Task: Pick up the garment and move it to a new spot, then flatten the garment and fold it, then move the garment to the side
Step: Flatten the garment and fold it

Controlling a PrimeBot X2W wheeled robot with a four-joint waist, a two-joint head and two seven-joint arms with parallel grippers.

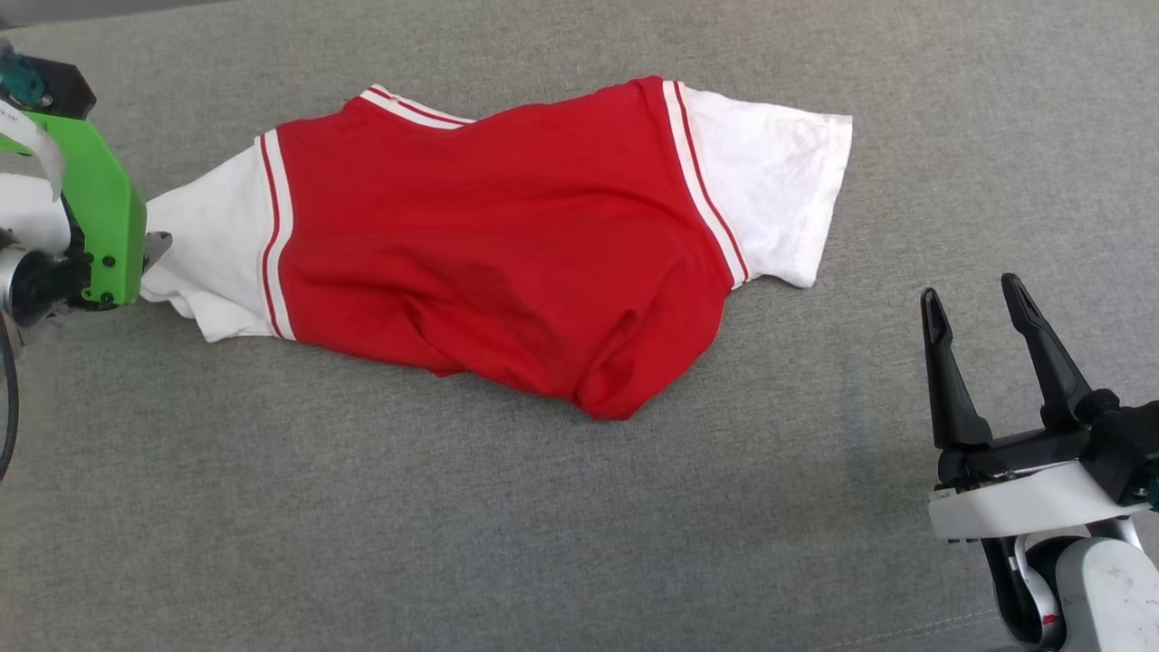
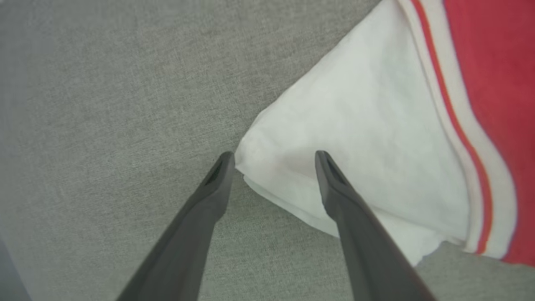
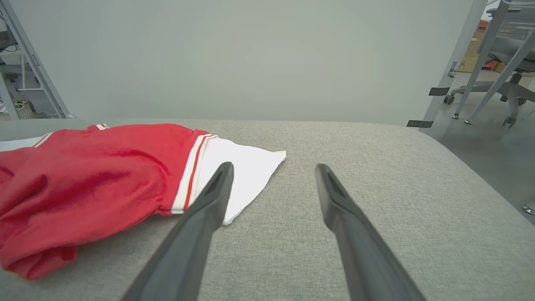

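The garment (image 1: pixel 478 223) will open up much longer when I pick it up and spread it, because its red body ends in a rounded, tucked fold (image 1: pixel 617 393).
The garment (image 1: pixel 507 244) lies crumpled on the grey cushioned surface (image 1: pixel 543 543), plain red face up, with a white sleeve at each end. No print shows. My left gripper (image 2: pixel 272 155) is open at the garment's left end. Its two fingers straddle the corner of the left white sleeve (image 2: pixel 355 138), which lies between them. In the head view the green wrist bracket (image 1: pixel 100 213) covers those fingers. My right gripper (image 1: pixel 972 290) is open and holds nothing. It hovers to the lower right of the right white sleeve (image 1: pixel 779 190), apart from the cloth. The same sleeve (image 3: pixel 246 167) shows beside its left finger.
The grey surface stretches wide in front of and to the right of the garment. Its right edge (image 3: pixel 480 167) drops to the floor, where an office chair (image 3: pixel 505 54) stands. A pale wall (image 3: pixel 250 54) rises behind the far edge, and a metal frame (image 3: pixel 25 62) stands at far left.
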